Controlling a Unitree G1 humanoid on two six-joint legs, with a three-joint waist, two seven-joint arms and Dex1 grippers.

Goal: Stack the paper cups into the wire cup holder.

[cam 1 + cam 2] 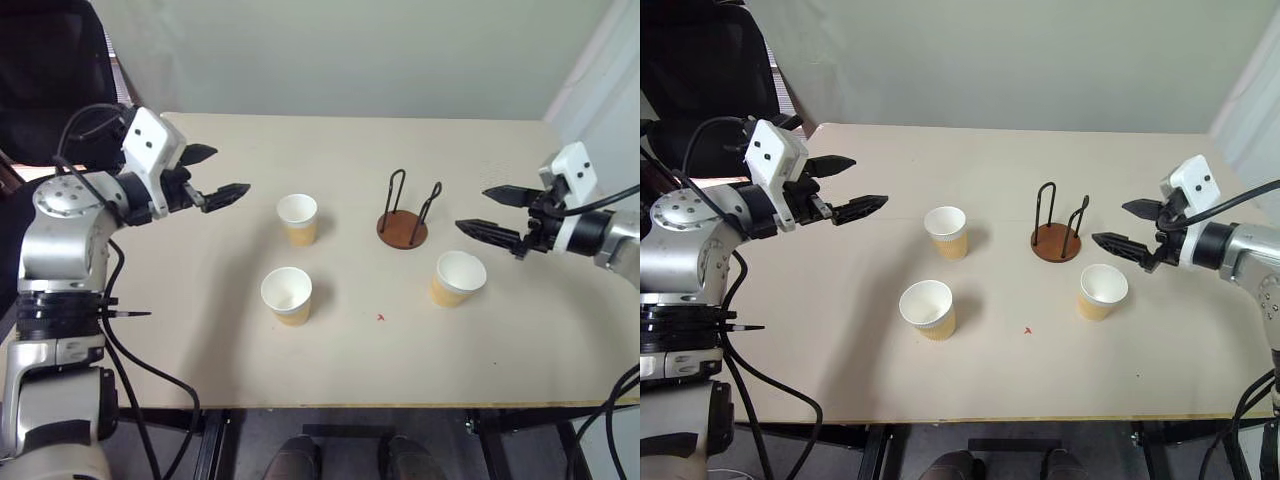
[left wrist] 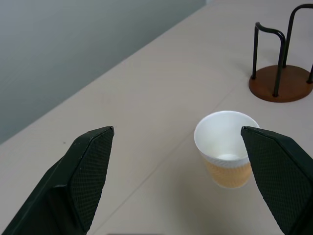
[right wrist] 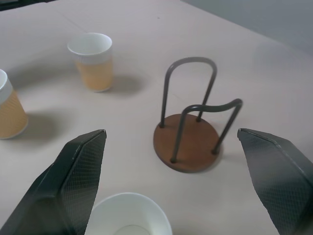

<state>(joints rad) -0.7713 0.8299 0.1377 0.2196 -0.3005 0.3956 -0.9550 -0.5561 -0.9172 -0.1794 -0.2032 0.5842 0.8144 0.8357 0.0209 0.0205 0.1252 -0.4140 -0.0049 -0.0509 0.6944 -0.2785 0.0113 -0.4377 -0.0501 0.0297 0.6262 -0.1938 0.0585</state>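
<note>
The nearer wire loop's ends (image 1: pixel 412 242) are fixed in the brown disc. The whole wire cup holder (image 1: pixel 402 229) will come along when I pull that wire loop.
Three paper cups stand upright and apart on the table: one (image 1: pixel 298 219) left of centre, one (image 1: pixel 287 295) nearer the front, one (image 1: pixel 458 278) at the right. The wire cup holder (image 1: pixel 402 228), a brown disc with two black wire loops, stands empty between them, a little further back. My left gripper (image 1: pixel 212 174) hovers open above the table's left side, pointing toward the cup (image 2: pixel 226 155) left of centre. My right gripper (image 1: pixel 493 213) hovers open right of the holder (image 3: pixel 188 142), above the right cup (image 3: pixel 128 215). Nothing is between either gripper's fingers.
The beige table (image 1: pixel 200 330) has its front edge near me. A pale wall runs behind it. A small red mark (image 1: pixel 380 318) lies on the tabletop in front of the holder. Black cables hang from my left arm at the table's left edge.
</note>
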